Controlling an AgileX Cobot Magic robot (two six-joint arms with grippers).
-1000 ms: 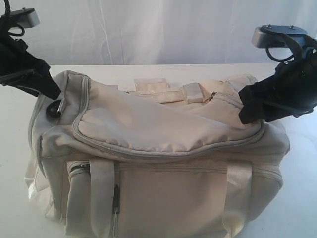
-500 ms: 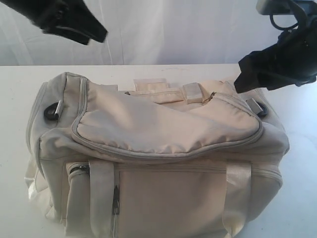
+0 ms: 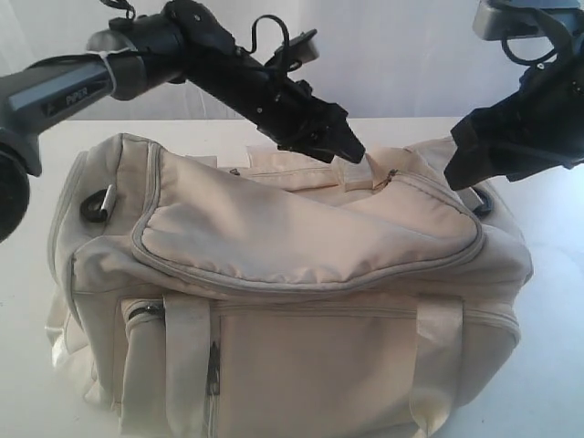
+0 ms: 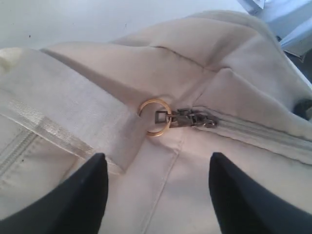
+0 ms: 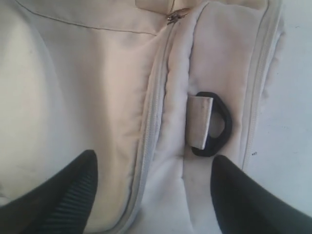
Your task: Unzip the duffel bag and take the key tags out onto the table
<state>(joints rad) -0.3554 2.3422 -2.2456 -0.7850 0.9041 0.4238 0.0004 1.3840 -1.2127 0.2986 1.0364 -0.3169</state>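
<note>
My grippers are both off the soft bag, whose webbing handle lies beside the zipper pull's gold ring (image 4: 156,117). My left gripper should pinch the webbing handle (image 3: 355,173) there before my right gripper pulls the ring.
The cream duffel bag (image 3: 292,274) fills the front of the white table (image 3: 27,210), its grey top zipper shut. The zipper pull with a gold ring (image 4: 155,117) lies at the far right end of the flap (image 3: 391,175). My left gripper (image 3: 351,151) reaches across the bag and hovers open just short of that pull (image 4: 156,161). My right gripper (image 3: 456,169) hangs open over the bag's right end (image 5: 153,158), above the grey zipper (image 5: 151,117) and a black D-ring (image 5: 214,126). The key tags are hidden.
Cream webbing handles (image 3: 283,157) lie on the bag's top behind the flap, another pair (image 3: 187,356) runs down its front. A second black D-ring (image 3: 94,205) sits at the bag's left end. A white curtain (image 3: 392,55) backs the table.
The left arm swung from the bag's left end across to the zipper pull on the right. The right gripper lifted off the bag's right end and now hovers above it.
</note>
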